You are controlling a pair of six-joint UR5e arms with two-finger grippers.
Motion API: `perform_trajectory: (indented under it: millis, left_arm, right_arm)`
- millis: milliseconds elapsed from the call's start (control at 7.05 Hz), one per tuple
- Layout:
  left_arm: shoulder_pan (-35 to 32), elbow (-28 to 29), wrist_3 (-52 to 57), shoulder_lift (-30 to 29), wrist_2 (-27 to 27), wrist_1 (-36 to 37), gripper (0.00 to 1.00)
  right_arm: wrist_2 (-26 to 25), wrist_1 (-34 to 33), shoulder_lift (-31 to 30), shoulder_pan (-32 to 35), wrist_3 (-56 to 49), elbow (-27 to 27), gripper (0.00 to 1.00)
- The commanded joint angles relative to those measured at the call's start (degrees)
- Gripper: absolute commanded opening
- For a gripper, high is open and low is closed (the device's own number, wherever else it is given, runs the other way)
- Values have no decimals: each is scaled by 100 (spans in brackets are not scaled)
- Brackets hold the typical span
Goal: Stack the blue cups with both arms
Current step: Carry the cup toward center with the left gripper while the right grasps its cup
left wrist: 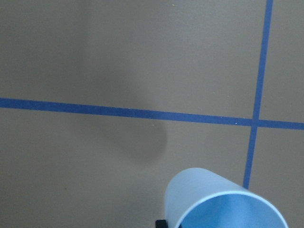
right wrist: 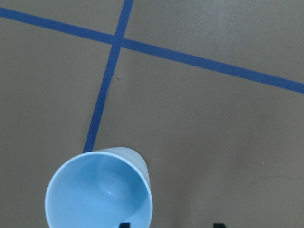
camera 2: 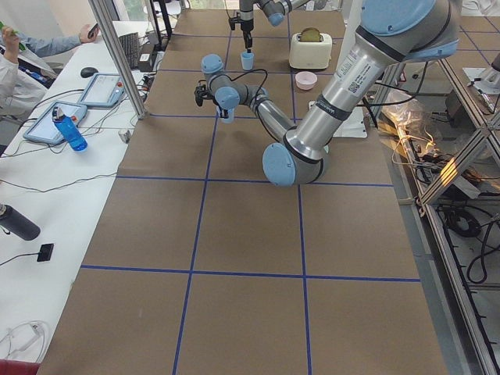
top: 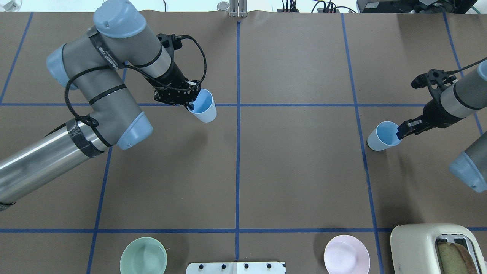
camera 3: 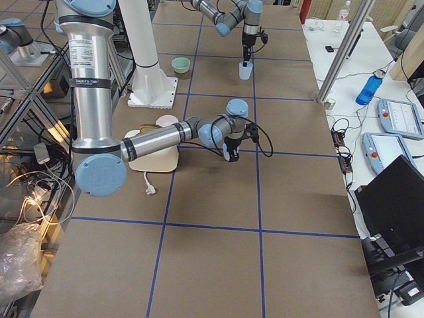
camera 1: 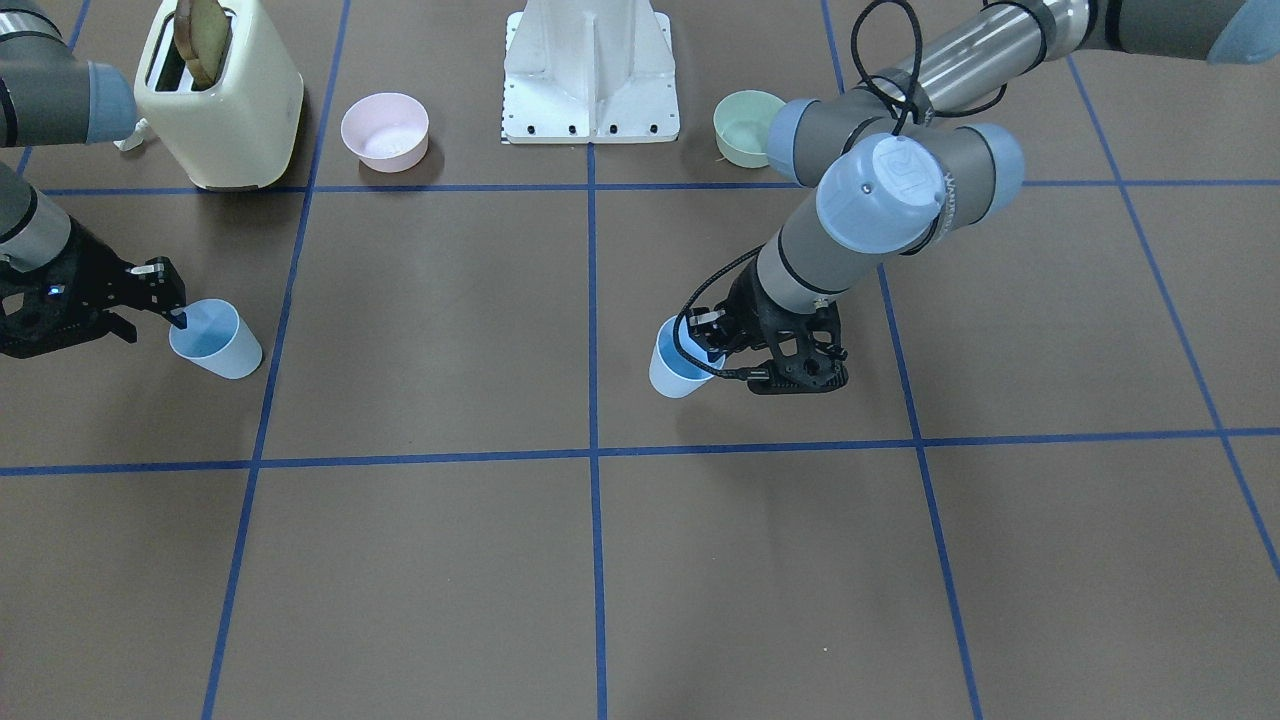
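Note:
I expect the blue cup at my right gripper (camera 1: 220,341) to slip into the other blue cup base first when I lower it, because it gets narrower toward its base (camera 1: 248,359).
Two light-blue cups are in view. My left gripper (top: 190,103) is shut on the rim of one blue cup (top: 203,107), which hangs tilted just above the table; its shadow lies apart from it in the left wrist view (left wrist: 223,204). In the front view this cup (camera 1: 678,370) sits under the left gripper (camera 1: 706,345). The other blue cup (top: 381,136) stands upright on the table at the right. My right gripper (top: 405,128) is open, with one finger inside this cup's rim (right wrist: 99,194) and the other outside. It also shows in the front view (camera 1: 215,340).
A cream toaster (top: 430,247) with a slice of bread stands near the robot's right side. A pink bowl (top: 346,258) and a pale green bowl (top: 143,255) flank the white base (camera 1: 590,75). Blue tape lines grid the brown table.

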Motion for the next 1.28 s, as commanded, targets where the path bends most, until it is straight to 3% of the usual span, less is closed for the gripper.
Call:
perform_trajectory:
  millis: [0, 284, 851, 1135]
  left_arm:
    - [83, 72, -98, -134, 150, -1, 0]
    - [118, 72, -124, -135, 194, -1, 0]
    - [461, 90, -142, -230, 362, -1, 0]
    - [593, 194, -230, -354, 362, -1, 0]
  right_arm:
    - [7, 53, 207, -12, 9, -161, 63]
    - [24, 53, 322, -29, 79, -179, 62]
    - [7, 70, 288, -108, 167, -223, 31]
    - [-2, 79, 252, -108, 176, -223, 26]
